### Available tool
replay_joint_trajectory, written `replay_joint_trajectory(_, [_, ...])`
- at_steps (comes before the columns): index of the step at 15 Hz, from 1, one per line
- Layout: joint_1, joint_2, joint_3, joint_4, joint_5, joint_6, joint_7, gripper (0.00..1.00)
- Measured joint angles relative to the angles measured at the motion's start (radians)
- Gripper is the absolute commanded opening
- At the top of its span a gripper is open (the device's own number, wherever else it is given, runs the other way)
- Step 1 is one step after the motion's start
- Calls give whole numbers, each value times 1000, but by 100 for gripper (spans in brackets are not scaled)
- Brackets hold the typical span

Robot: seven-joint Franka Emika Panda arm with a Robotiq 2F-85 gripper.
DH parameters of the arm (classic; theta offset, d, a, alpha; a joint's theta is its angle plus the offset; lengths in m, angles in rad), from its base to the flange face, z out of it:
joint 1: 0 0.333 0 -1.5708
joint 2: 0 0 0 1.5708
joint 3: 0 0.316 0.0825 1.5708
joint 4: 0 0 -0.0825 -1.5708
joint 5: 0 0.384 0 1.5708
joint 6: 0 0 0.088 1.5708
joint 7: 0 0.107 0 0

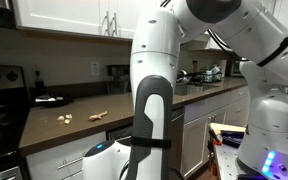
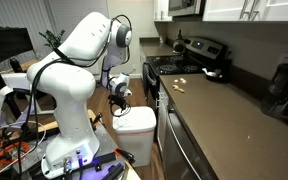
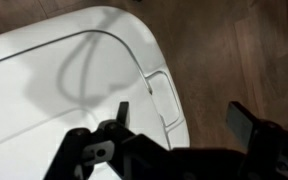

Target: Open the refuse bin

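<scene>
My gripper is going to push the handle tab, and the refuse bin's lid (image 3: 59, 98) should then swing up by itself, since a seam (image 3: 142, 76) separates it from the tab.
The refuse bin is white with a closed lid. In an exterior view it (image 2: 137, 128) stands on the floor beside the lower cabinets. In the wrist view its lid (image 3: 64, 90) fills the left side, with a raised handle tab (image 3: 164, 100) at its edge. My gripper (image 3: 179, 118) hovers just above the lid's edge, open and empty, one finger over the lid and the other over the wooden floor. In an exterior view the gripper (image 2: 121, 100) hangs just over the bin's top. The arm hides the bin in the exterior view with the counter.
A brown countertop (image 1: 74, 118) holds small scraps (image 1: 98, 116) and a dark object (image 1: 50, 99). A stove (image 2: 189, 62) and a dark appliance (image 2: 282, 85) sit on the counter run. Cabinet fronts (image 2: 179, 145) stand right beside the bin. Wooden floor (image 3: 234, 60) lies next to it.
</scene>
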Motion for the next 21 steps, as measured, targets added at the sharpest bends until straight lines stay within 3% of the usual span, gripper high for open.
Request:
replay_joint_trajectory(5, [-20,24,72,8,-44,11,48,37])
replay_joint_trajectory(11, [-17,81,139,14,-82,98,51,19])
replay_joint_trajectory(13, [-6,112,136,30,-123,141,51,6])
replay_joint_trajectory(17, [12,166,122,76,-194,169,51,0])
replay_joint_trajectory(21, [22,209,104,118,-242,169,51,0])
